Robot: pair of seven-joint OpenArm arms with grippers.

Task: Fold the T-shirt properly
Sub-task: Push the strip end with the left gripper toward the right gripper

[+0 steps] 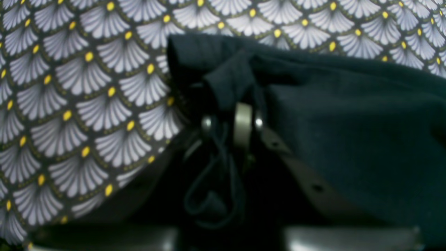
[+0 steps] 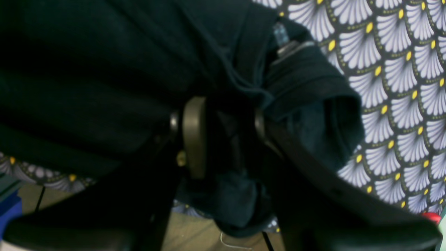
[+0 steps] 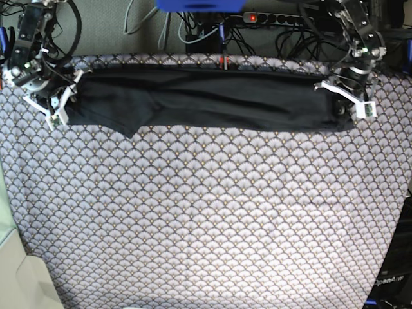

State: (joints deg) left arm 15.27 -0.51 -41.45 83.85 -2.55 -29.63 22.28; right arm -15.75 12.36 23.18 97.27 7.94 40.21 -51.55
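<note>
The T-shirt is lying straight and my right gripper has hold of its opposite end [image 3: 90,109], so my left gripper keeps folding toward the T-shirt's middle [image 3: 199,103] and lets go there.
The dark T-shirt [image 3: 212,100] lies stretched into a long, narrow band along the far edge of the table, with one sleeve hanging toward the front at its left end. My left gripper [image 3: 344,103] holds its right end. In the left wrist view, the left gripper [image 1: 233,111] is shut on a bunched fold of the T-shirt [image 1: 348,122]. My right gripper [image 3: 61,106] is at the band's left end. In the right wrist view, the right gripper [image 2: 226,122] is shut on gathered cloth of the T-shirt [image 2: 87,69], which hangs down between the fingers.
The scallop-patterned tablecloth [image 3: 206,212] covers the whole table in front of the shirt. Cables and a power strip [image 3: 270,18] run behind the far edge. A blue object [image 3: 199,5] is at the top. A pale surface [image 3: 19,277] lies off the front left corner.
</note>
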